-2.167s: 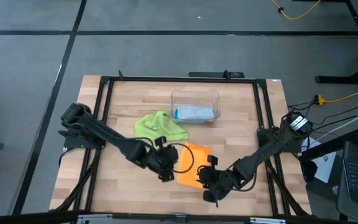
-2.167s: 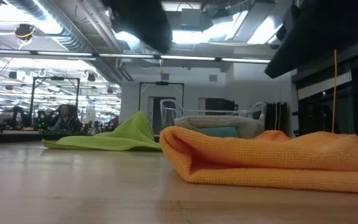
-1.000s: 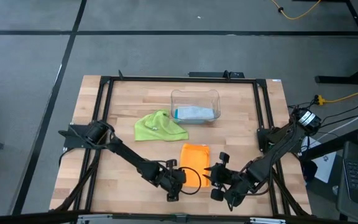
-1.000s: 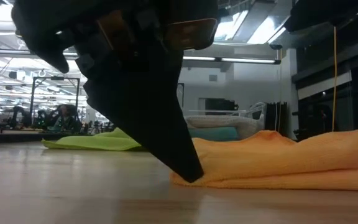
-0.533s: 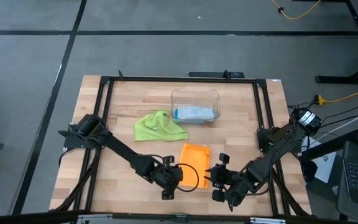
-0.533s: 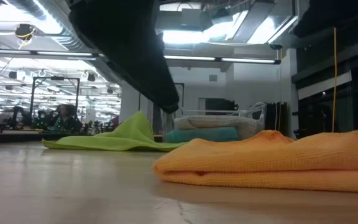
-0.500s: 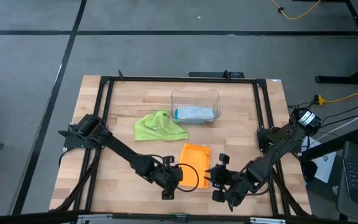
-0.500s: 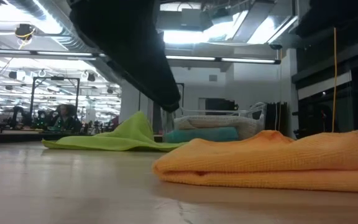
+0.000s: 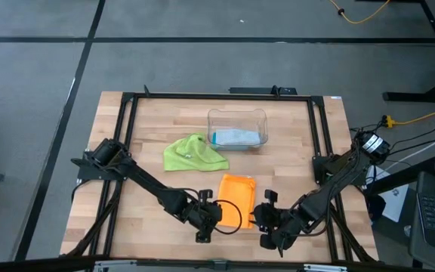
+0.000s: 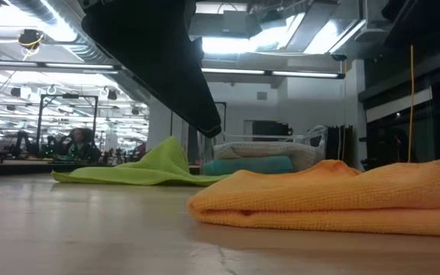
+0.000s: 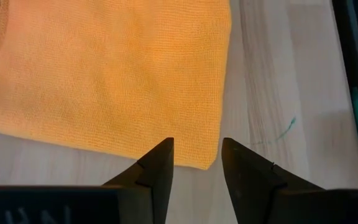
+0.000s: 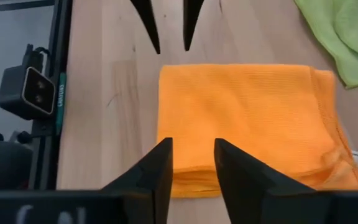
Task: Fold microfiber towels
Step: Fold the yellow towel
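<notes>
Next, my right gripper lowers, because its open fingers are still above the orange towel's near corner. It should pinch that corner (image 12: 178,190) before I fold.
The orange towel (image 9: 238,189) lies folded into a flat rectangle of several layers near the table's front edge. My left gripper (image 11: 196,144) hovers open above the towel's near left corner (image 11: 211,163); its fingers also show dark in the low view (image 10: 182,76), off the table. From the right, my right gripper (image 12: 191,143) hangs open over the towel's right edge and touches nothing. The lime green towel (image 9: 193,153) lies crumpled and spread on the wood behind. A teal towel (image 10: 247,164) and a pale one (image 9: 236,137) lie in the clear bin (image 9: 236,117).
The clear bin stands at the table's far middle. A black frame rail (image 9: 127,151) runs around the tabletop. Bare wood shows left of the green towel and right of the orange towel (image 9: 293,166). A black cable loop (image 9: 232,215) from the left arm hangs over the orange towel.
My left gripper has risen from the table at the orange towel's left edge and now hangs clear above it. The towel's left edge, pressed in before, has eased back outward. The towel stays folded in place. My right gripper has turned a little on the spot.
</notes>
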Controlling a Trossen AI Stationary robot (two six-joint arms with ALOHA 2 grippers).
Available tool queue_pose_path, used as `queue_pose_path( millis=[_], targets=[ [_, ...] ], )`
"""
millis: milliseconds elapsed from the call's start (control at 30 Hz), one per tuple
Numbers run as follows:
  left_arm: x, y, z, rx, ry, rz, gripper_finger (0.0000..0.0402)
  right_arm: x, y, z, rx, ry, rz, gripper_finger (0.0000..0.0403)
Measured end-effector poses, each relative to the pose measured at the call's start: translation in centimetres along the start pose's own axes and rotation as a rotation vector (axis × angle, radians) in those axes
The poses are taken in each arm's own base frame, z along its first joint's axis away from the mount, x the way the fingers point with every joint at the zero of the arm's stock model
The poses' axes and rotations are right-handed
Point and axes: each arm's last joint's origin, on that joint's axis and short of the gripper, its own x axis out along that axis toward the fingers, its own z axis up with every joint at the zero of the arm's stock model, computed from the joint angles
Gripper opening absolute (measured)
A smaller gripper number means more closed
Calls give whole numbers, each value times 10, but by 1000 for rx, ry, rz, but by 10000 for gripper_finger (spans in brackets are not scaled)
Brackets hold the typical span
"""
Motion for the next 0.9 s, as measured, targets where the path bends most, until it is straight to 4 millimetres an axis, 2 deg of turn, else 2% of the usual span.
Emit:
queue_pose_path(
  millis=[133,267,367,567,733,900],
  targets=[
    [0,0,0,0,-1,0,129,8,-2,1,8,17,-6,165],
    [0,0,0,0,-1,0,129,23,-2,-1,13,14,-40,217],
    [0,0,0,0,-1,1,129,36,-2,-6,11,41,-53,239],
    [0,0,0,0,-2,1,129,62,1,-25,-19,95,-103,242],
    [0,0,0,0,-1,1,129,80,4,-43,-15,216,-79,233],
    [0,0,0,0,-1,1,129,89,4,-50,17,233,-100,229]
  ],
)
